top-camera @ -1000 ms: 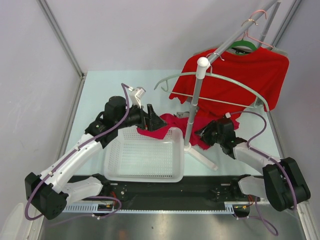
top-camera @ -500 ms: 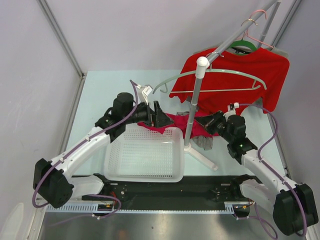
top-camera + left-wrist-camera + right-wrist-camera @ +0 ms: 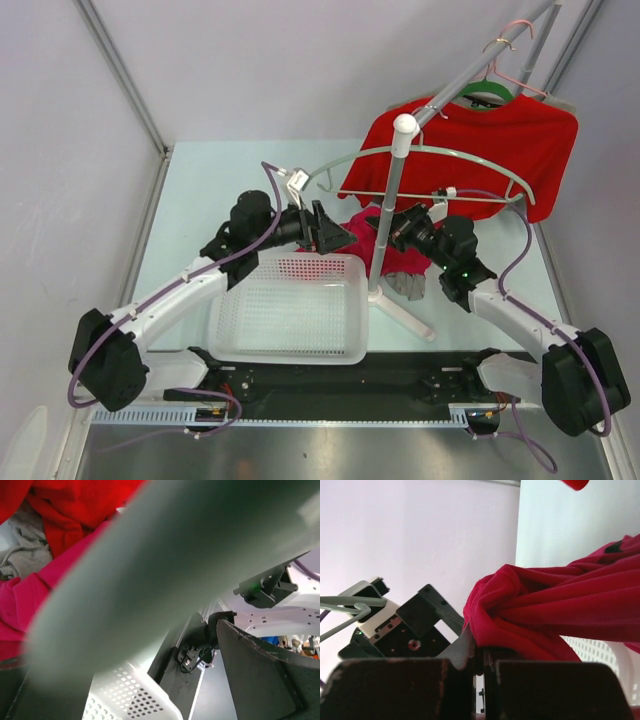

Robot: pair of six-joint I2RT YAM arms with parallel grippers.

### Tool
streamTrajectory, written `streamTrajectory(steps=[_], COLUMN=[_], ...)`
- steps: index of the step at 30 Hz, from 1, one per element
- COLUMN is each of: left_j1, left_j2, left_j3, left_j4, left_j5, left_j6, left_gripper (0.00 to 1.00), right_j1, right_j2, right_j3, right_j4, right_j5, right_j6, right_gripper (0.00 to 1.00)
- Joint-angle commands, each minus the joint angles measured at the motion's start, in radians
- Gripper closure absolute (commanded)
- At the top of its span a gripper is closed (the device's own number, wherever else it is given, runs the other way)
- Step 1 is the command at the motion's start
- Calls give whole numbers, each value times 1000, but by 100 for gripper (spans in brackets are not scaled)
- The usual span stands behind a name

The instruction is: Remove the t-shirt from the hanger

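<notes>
The rack's grey upright is in the way of my right gripper as it brings the crimson t-shirt across, so my left gripper should grab the t-shirt's fold next to the upright.
The crimson t-shirt lies bunched behind the basket, under the pale grey-green hanger, which hangs bare from the rack pole. My right gripper is shut on a fold of the t-shirt, which bulges just over the closed fingers. My left gripper is open beside the shirt's left edge, under the hanger's left tip. In the left wrist view the hanger crosses close and blurred in front of the open fingers, with the t-shirt behind.
A white perforated basket sits in front of the shirt. The rack's grey upright stands between the arms. An orange-red t-shirt on a dark green hanger and a pink wire hanger hang behind. A grey cloth lies by the stand's foot.
My right gripper has shut on the crimson t-shirt and moved up and left toward the rack upright, lifting the cloth. The left gripper shifted slightly right. The hanger has swung.
</notes>
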Motion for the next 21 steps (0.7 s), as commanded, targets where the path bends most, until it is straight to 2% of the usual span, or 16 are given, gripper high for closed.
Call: streamTrajectory(steps=[1,7,15,17,18,21], left_j1=[-3,-3,-7,-15,-20,-26], left_j2=[-25,-92,-51,-34,-29,-3], left_j3=[-58,-148,-154,-154,-148,-130], left_j4=[106,185,214,224,228,206], left_j5=[-57,-165,-176,-177,-182,-196], left_j6=[-51,-83,-83,-89,-92,-100], left_gripper=[1,9,4,10,17,31], right_j1=[44,104,156,164,165,170], right_j2=[42,104,174,164,159,124], right_j3=[67,104,104,104,104,104], right_j4=[147,196,314,310,291,253], right_j5=[-12,6,-3,6,11,25], right_j6=[53,77,145,139,130,114], right_gripper=[100,100,100,100,100,100])
